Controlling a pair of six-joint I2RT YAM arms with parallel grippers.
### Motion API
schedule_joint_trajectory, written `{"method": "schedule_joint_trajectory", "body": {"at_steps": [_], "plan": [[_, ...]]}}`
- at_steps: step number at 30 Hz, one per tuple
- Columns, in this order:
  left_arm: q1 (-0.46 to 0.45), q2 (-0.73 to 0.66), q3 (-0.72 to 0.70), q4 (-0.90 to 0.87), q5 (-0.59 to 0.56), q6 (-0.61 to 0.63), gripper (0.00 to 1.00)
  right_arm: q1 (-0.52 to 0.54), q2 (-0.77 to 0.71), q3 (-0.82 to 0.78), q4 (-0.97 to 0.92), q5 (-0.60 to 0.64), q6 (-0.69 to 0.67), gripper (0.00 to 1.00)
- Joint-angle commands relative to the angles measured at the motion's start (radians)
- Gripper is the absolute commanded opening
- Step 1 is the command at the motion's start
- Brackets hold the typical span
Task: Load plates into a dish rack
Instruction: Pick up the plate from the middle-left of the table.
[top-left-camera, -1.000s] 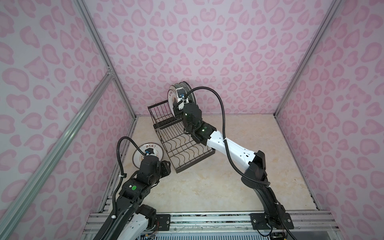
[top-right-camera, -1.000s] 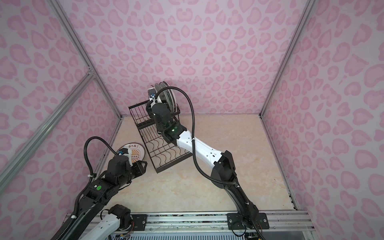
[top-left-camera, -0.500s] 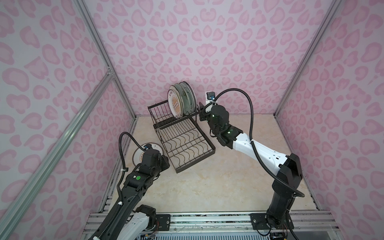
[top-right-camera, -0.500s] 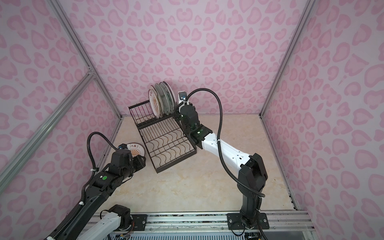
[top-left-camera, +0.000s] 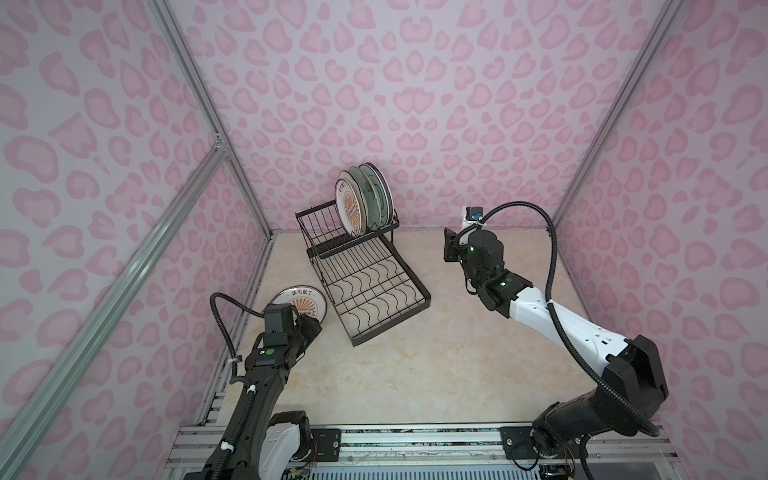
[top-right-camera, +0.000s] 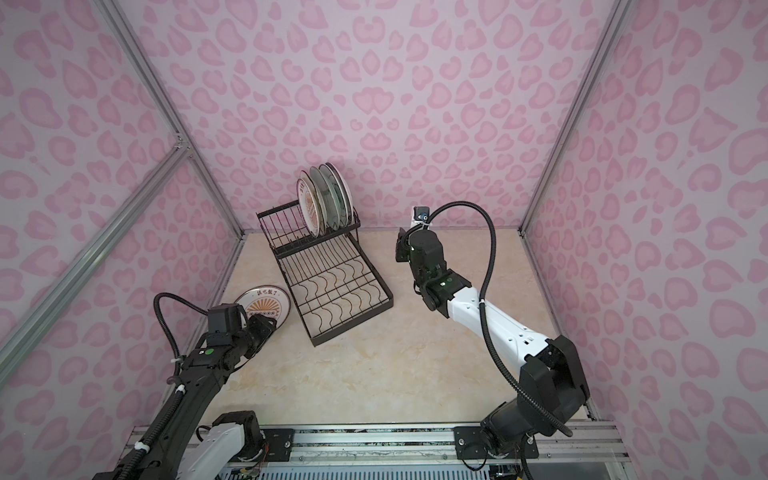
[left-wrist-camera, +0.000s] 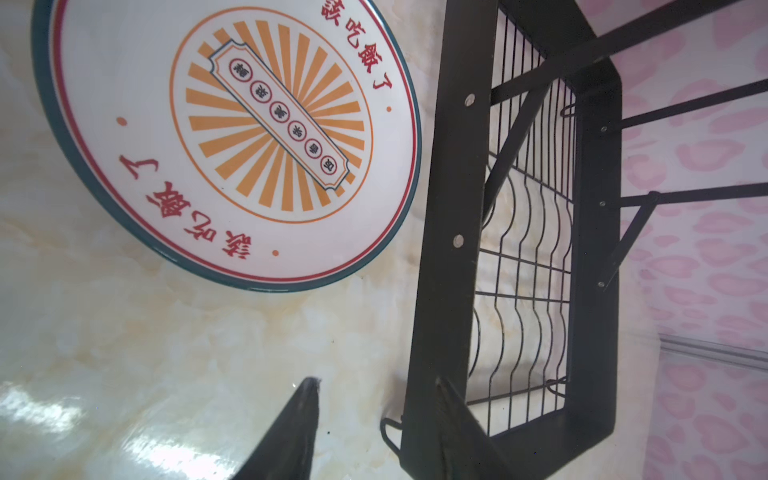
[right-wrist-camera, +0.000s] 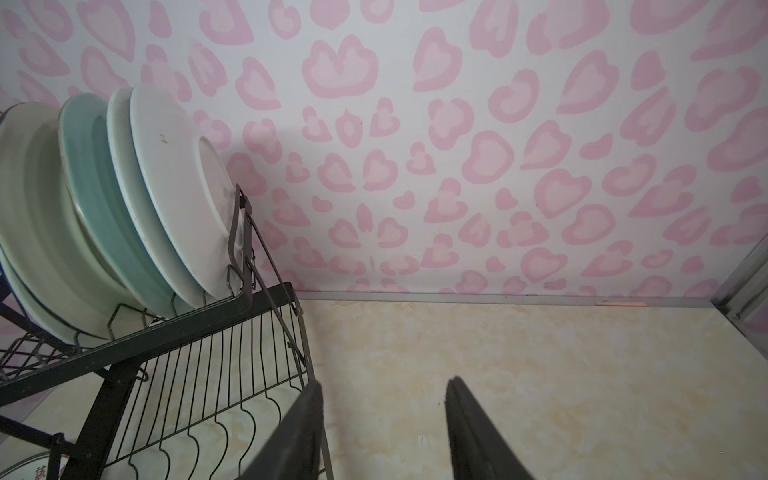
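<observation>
The sunburst plate's near rim (left-wrist-camera: 173, 254) is clear of the dish rack, so my left gripper should keep lowering its open fingers around that rim and then close there.
The black wire dish rack (top-left-camera: 376, 286) (top-right-camera: 338, 291) stands at the back left, with several plates (top-left-camera: 361, 201) (top-right-camera: 322, 199) upright in its raised tier. In the right wrist view these plates (right-wrist-camera: 166, 199) lean together above the rack's frame (right-wrist-camera: 187, 336). One white plate with an orange sunburst (top-left-camera: 296, 300) (top-right-camera: 258, 302) (left-wrist-camera: 232, 137) lies flat on the floor left of the rack. My left gripper (top-left-camera: 312, 323) (left-wrist-camera: 378, 382) hovers at its near edge, open and empty, beside the rack's frame (left-wrist-camera: 449, 208). Right of the rack, my right gripper (top-left-camera: 449, 249) (right-wrist-camera: 384, 382) is open and empty.
Pink patterned walls close the cell on three sides, with an aluminium post (top-left-camera: 216, 137) close to the floor plate on the left. A metal rail (top-left-camera: 415, 440) carrying both arm bases runs along the front. Bare marbled floor (top-left-camera: 415, 353) lies between the rack and the right arm.
My right gripper has drawn away from the rack's raised tier and swung to the right. The left arm has shifted slightly by the floor plate.
</observation>
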Motion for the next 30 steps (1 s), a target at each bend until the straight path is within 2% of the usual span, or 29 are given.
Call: {"method": "schedule_joint_trajectory", "body": {"at_steps": [1, 13, 19, 30], "plan": [[0.060, 0.000, -0.017, 0.054, 0.039, -0.042, 0.48, -0.016, -0.032, -0.048, -0.010, -0.031, 0.033, 0.48], [0.237, 0.017, -0.080, 0.094, 0.088, -0.115, 0.48, -0.124, -0.141, -0.225, 0.016, -0.116, 0.111, 0.47], [0.291, 0.039, -0.099, 0.112, 0.102, -0.134, 0.48, -0.163, -0.157, -0.266, 0.040, -0.160, 0.141, 0.47], [0.338, 0.093, -0.110, 0.170, 0.141, -0.150, 0.47, -0.217, -0.179, -0.319, 0.069, -0.212, 0.166, 0.47]]}}
